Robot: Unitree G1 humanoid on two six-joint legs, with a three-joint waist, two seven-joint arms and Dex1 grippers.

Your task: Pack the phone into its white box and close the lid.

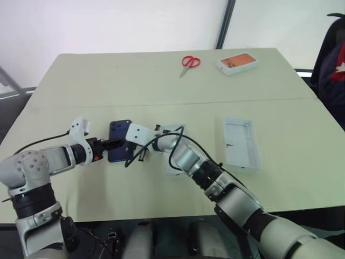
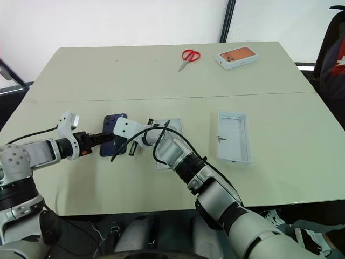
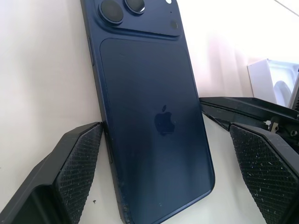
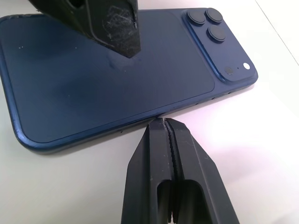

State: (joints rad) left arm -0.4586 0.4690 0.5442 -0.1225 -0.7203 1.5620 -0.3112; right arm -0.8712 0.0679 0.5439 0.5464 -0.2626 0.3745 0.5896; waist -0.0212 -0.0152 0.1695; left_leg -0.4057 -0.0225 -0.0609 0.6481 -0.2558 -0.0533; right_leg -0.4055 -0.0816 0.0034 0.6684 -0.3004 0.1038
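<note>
The phone (image 1: 119, 129) will settle flat inside the white box's sides when the robot lowers it, because the box shows an empty hollow with a rounded recess (image 3: 283, 83).
The dark navy phone (image 1: 118, 141) lies back up on the table, camera cluster at its far end. My left gripper (image 3: 168, 154) is open and straddles the phone's near end; one pad (image 3: 79, 168) touches its long edge, the other pad (image 3: 266, 172) stands apart. My right gripper (image 4: 164, 123) is shut, its tip against the phone's other long edge. The white box (image 1: 173, 162) lies just right of the phone, partly hidden under my right arm. The lid (image 1: 241, 143) lies further right, grey-white inside facing up.
Red-handled scissors (image 1: 190, 63) and a box with an orange phone picture (image 1: 237, 62) lie at the table's far side. A dark chair (image 1: 331, 65) stands past the table's right edge. A seam crosses the table (image 1: 161, 102) behind the phone.
</note>
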